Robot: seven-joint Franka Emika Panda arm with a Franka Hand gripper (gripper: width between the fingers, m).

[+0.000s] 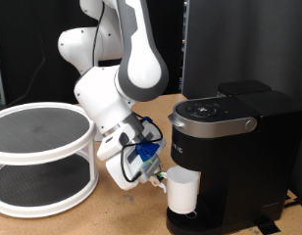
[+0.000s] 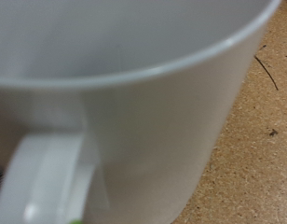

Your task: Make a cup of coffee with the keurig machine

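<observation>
The white cup (image 1: 182, 191) is hanging upright by its handle at the open drip tray (image 1: 196, 217), so the robot's gripper should go on moving it gently in and down until the cup's base rests there.
The white cup (image 1: 182, 192) is held in my gripper by the black keurig machine (image 1: 234, 147), not yet set down on its drip tray at the exterior view's bottom. The lid of the machine is down. My gripper (image 1: 159, 179) is low at the cup's left side in the exterior view, right against it. In the wrist view the cup (image 2: 153, 103) fills the picture, blurred and very close, with its handle (image 2: 41, 182) in front of the camera. My fingers do not show in the wrist view. They hold the handle.
A white two-tier round stand (image 1: 38, 157) with dark mesh shelves is at the exterior view's left. The table (image 2: 251, 140) is brown particle board. A dark panel stands behind the machine.
</observation>
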